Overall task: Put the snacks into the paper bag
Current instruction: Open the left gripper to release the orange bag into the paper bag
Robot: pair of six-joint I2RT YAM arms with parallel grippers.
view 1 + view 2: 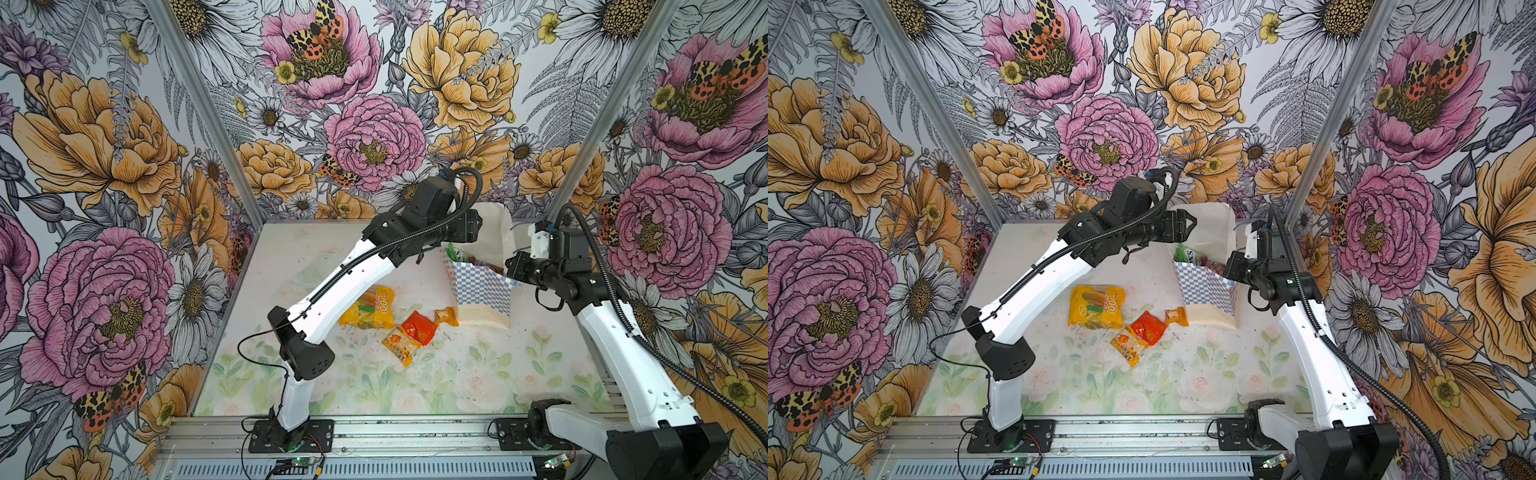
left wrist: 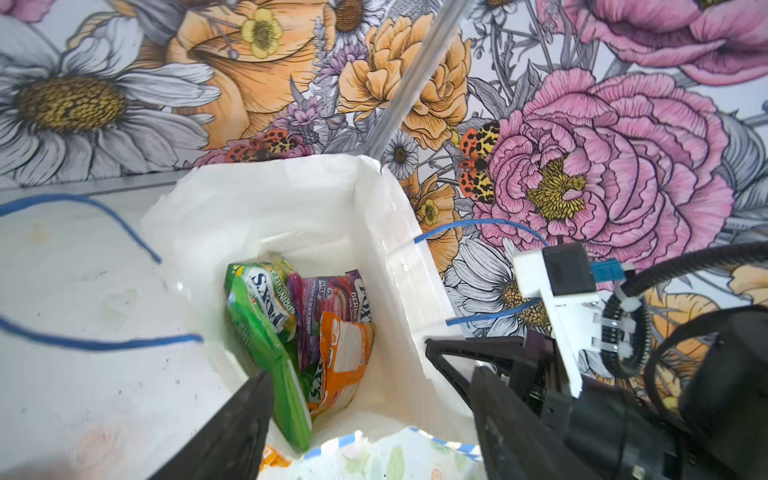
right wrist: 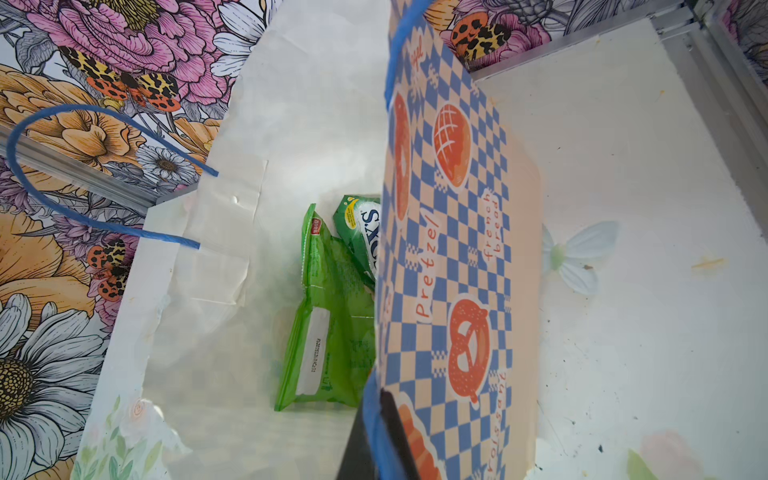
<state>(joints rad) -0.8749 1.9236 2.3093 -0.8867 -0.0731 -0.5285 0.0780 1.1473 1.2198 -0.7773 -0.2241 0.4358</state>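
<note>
The small orange packet rests against the paper bag's base, so the paper bag will push that packet along when the robot pulls the bag's rim.
The paper bag stands upright at the back right of the table, its mouth spread. My left gripper hovers over that mouth, open, with nothing between its fingers. Inside the bag lie a green snack packet, a purple one and an orange one. My right gripper is shut on the bag's right rim, by the blue cord. On the table remain a large yellow packet, a red packet, a small orange packet and a yellow-orange packet.
The loose packets lie together just left of the bag's base. Flowered walls enclose the table on three sides, and the bag stands near the back right corner post. Both arm bases sit on the metal rail at the front.
</note>
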